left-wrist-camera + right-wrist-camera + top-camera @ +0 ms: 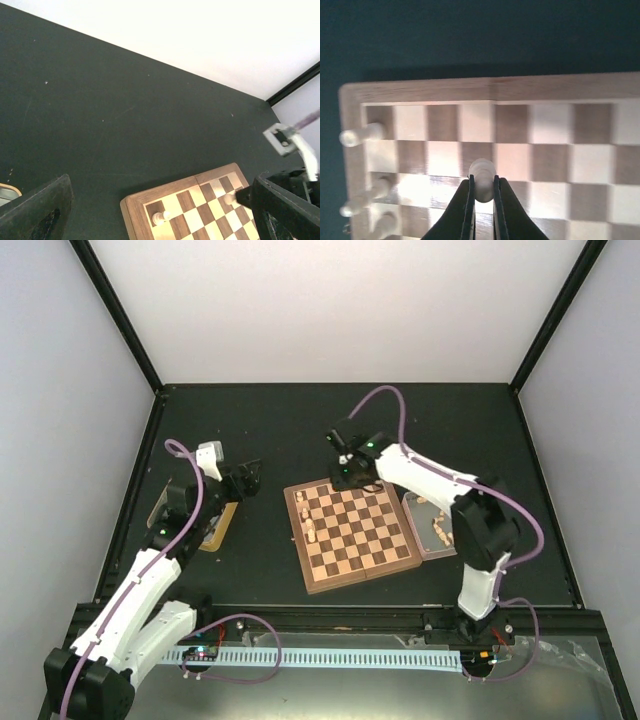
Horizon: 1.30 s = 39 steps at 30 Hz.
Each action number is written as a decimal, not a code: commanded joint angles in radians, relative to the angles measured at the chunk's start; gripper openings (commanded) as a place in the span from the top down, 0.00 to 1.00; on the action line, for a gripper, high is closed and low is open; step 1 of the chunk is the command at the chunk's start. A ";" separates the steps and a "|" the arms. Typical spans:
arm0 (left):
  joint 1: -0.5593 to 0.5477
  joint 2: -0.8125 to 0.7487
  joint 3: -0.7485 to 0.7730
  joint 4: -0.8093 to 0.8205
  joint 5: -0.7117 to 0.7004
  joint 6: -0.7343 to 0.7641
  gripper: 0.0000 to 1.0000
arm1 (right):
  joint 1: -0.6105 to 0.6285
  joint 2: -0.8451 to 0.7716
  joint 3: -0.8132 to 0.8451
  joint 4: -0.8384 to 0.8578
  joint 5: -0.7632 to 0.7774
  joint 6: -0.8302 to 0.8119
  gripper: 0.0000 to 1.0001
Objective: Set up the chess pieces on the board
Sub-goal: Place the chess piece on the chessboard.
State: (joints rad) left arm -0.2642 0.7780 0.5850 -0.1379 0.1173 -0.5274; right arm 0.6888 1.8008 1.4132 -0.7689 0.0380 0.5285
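Note:
The light square point(410, 123) beside the corner chess piece is free, so my right gripper should keep carrying its pale piece there until the pale piece's base touches it.
The board point(352, 581) lies mid-table with three pale chess pieces point(308, 525) standing along its left side. My right gripper point(345, 476) hovers over the middle of the board's far side, shut on a pale chess piece point(482, 176) held between its fingertips point(466, 200) above the squares. More pale chess pieces point(362, 135) stand at the left edge in the right wrist view. My left gripper point(250, 476) hangs open and empty over bare table left of the board. In the left wrist view the board's corner point(134, 209) carries one pale piece point(161, 216). No dark pieces show.
A clear tray point(420, 540) with several pale pieces point(440, 528) sits against the board's right edge. A gold tin point(218, 530) lies under the left arm, its rim also in the left wrist view point(7, 190). Black frame posts and pale walls bound the table.

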 commanded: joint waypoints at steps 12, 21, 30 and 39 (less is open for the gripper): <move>-0.001 -0.007 0.040 -0.039 -0.009 0.015 0.02 | 0.098 0.382 0.492 -0.289 -0.129 -0.106 0.98; -0.001 -0.010 0.037 -0.038 -0.012 0.011 0.02 | 0.128 0.483 0.638 -0.400 -0.098 -0.128 0.94; -0.001 -0.026 0.036 -0.053 -0.020 0.019 0.02 | 0.136 0.496 0.659 -0.401 -0.048 -0.103 0.88; -0.001 -0.043 0.036 -0.061 -0.024 0.022 0.02 | 0.135 0.502 0.672 -0.394 -0.034 -0.109 0.83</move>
State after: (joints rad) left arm -0.2642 0.7521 0.5850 -0.1921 0.1116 -0.5255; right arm 0.8196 2.2959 2.0590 -1.1595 -0.0200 0.4240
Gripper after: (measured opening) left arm 0.982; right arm 0.152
